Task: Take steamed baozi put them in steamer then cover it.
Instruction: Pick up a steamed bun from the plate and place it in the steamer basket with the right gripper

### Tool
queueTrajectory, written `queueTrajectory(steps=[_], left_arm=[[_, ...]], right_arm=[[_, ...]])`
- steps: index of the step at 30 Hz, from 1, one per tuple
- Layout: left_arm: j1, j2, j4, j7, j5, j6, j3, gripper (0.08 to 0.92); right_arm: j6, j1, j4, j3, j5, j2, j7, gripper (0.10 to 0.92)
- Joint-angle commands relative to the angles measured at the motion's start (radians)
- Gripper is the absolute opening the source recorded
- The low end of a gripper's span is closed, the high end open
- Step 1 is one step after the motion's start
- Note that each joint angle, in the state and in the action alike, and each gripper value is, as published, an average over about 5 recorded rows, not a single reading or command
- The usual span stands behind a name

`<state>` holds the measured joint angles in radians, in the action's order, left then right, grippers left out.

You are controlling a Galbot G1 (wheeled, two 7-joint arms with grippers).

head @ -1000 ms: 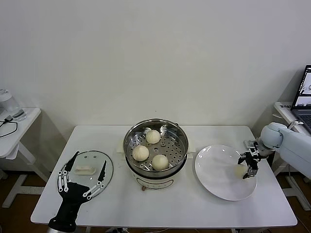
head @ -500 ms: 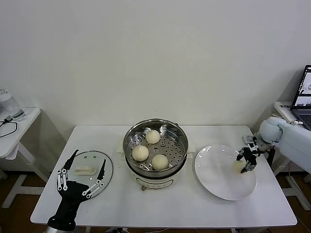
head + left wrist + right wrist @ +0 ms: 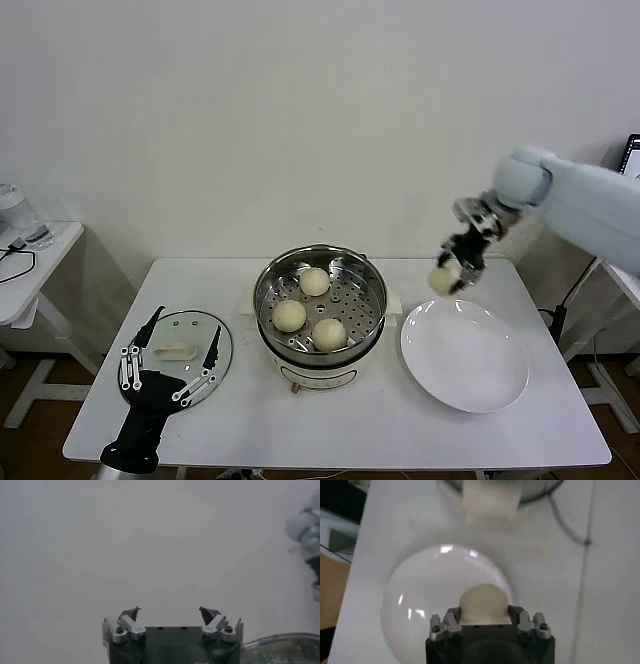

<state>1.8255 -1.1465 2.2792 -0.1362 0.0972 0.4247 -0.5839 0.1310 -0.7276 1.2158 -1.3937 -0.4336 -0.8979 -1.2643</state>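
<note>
The baozi (image 3: 442, 281) is centred in my right gripper's fingers, and the tray's side (image 3: 356, 297) near the plate is free. My right gripper keeps going to that gap and lets go there.
The steel steamer (image 3: 362, 270) stands mid-table on its cream base and holds three baozi (image 3: 290, 315) on its perforated tray. My right gripper (image 3: 452, 272) is shut on the fourth baozi (image 3: 444, 281) and holds it in the air above the table, between the steamer and the far edge of the white plate (image 3: 464, 355). In the right wrist view the baozi (image 3: 484, 602) sits between the fingers, above the plate (image 3: 415, 600). The glass cover (image 3: 185, 345) lies flat at the left. My left gripper (image 3: 170, 362) is open, high above the table, and it shows empty in its wrist view (image 3: 170, 613).
A side table (image 3: 30, 265) with a jug stands at the far left. A laptop edge (image 3: 632, 160) shows at the far right. The steamer base (image 3: 490, 500) and a cable (image 3: 570, 525) show in the right wrist view.
My right gripper has lifted the baozi off the plate and carried it up and left toward the steamer. The plate now lies bare. The left arm has barely moved.
</note>
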Motion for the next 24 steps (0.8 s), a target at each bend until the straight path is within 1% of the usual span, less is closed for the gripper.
queueTrajectory(steps=[1, 8, 16, 24], left_arm=[[-0.003, 0.002, -0.002, 0.0, -0.003, 0.0, -0.001, 0.823], [-0.008, 0.003, -0.004, -0.001, -0.012, -0.001, -0.006, 0.823], [-0.007, 0.002, -0.002, -0.002, -0.018, -0.001, -0.016, 0.823], [-0.003, 0.0, 0.002, -0.002, -0.019, -0.001, -0.023, 0.823]], right_arm=[[0.051, -0.146, 0.047, -0.095, -0.168, -0.245, 0.021, 0.661], [0.06, -0.073, 0.043, -0.116, -0.115, -0.307, 0.061, 0.662], [0.06, 0.016, 0.003, -0.11, -0.029, -0.306, 0.078, 0.661], [0.057, 0.074, -0.042, -0.094, 0.005, -0.316, 0.097, 0.653]])
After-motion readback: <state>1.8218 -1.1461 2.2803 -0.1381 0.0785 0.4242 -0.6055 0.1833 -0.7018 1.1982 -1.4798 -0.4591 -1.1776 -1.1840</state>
